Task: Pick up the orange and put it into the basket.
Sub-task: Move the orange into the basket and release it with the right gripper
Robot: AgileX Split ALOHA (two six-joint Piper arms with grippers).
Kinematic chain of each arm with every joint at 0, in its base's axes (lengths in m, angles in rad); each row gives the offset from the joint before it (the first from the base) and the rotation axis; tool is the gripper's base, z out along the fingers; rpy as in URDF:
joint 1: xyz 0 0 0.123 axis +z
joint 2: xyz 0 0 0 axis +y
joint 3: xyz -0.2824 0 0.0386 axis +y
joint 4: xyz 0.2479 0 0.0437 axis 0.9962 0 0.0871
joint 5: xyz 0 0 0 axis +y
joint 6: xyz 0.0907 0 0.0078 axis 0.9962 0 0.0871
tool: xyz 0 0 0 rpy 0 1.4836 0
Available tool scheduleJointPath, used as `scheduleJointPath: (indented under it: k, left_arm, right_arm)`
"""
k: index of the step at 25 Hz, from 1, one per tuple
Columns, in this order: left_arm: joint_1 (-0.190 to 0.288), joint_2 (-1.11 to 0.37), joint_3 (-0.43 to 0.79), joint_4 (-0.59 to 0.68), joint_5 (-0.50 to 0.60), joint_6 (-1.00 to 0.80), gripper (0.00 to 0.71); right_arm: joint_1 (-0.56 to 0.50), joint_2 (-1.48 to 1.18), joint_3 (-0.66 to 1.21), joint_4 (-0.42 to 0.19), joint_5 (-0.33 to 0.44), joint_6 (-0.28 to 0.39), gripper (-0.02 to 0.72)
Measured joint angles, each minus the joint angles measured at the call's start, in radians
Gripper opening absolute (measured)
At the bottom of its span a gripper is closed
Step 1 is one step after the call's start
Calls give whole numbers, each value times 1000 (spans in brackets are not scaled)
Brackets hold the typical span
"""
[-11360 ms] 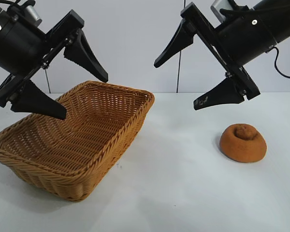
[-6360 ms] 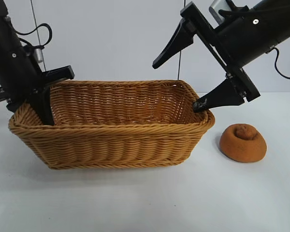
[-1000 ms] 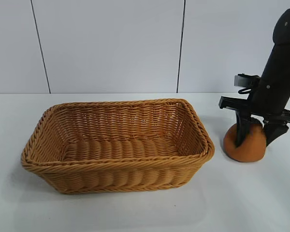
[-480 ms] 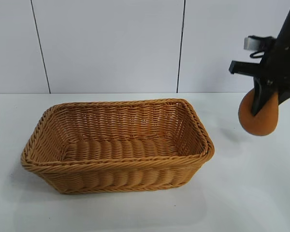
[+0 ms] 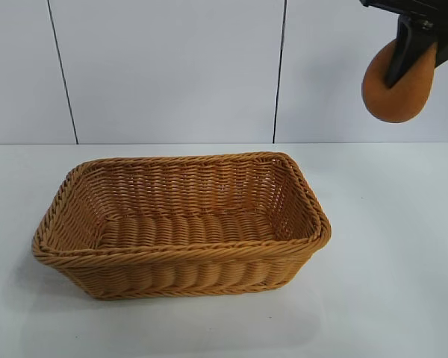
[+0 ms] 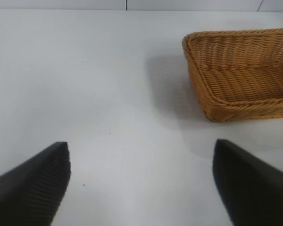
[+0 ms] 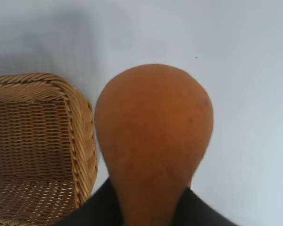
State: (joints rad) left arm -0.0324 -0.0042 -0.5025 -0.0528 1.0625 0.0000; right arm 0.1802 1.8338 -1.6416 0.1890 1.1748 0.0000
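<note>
The orange (image 5: 398,91) hangs higher than the basket's rim, so my right gripper goes on over the empty basket (image 5: 188,227) and lowers the orange inside before it lets go there.
My right gripper (image 5: 412,41) is shut on the orange (image 5: 394,93), a brownish-orange soft lump squeezed between the black fingers and hanging high above the table at the top right. In the right wrist view the orange (image 7: 153,136) bulges out from between the fingers of the right gripper (image 7: 151,212), with the basket's corner (image 7: 80,127) beside it below. The tan woven basket (image 5: 52,227) stands empty on the table, left of and well below the orange. My left gripper (image 6: 141,183) is open over bare table, with the basket's end (image 6: 198,80) a short way ahead.
The white table (image 5: 388,283) spreads around the basket. A pale panelled wall (image 5: 172,67) stands behind it.
The right gripper has closed on the orange and lifted it from the table to high in the air. The basket has been moved and straightened.
</note>
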Motion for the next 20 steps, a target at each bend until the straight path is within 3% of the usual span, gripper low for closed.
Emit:
scheduleJointPath:
  k: [12,20]
  left_arm:
    - [0,0,0,0,-1,0,589]
    - [0,0,0,0,-1,0,589]
  right_arm:
    - [397,54,-1,16,-112,64,64]
    - [488,180,-1,22,-241,100,64]
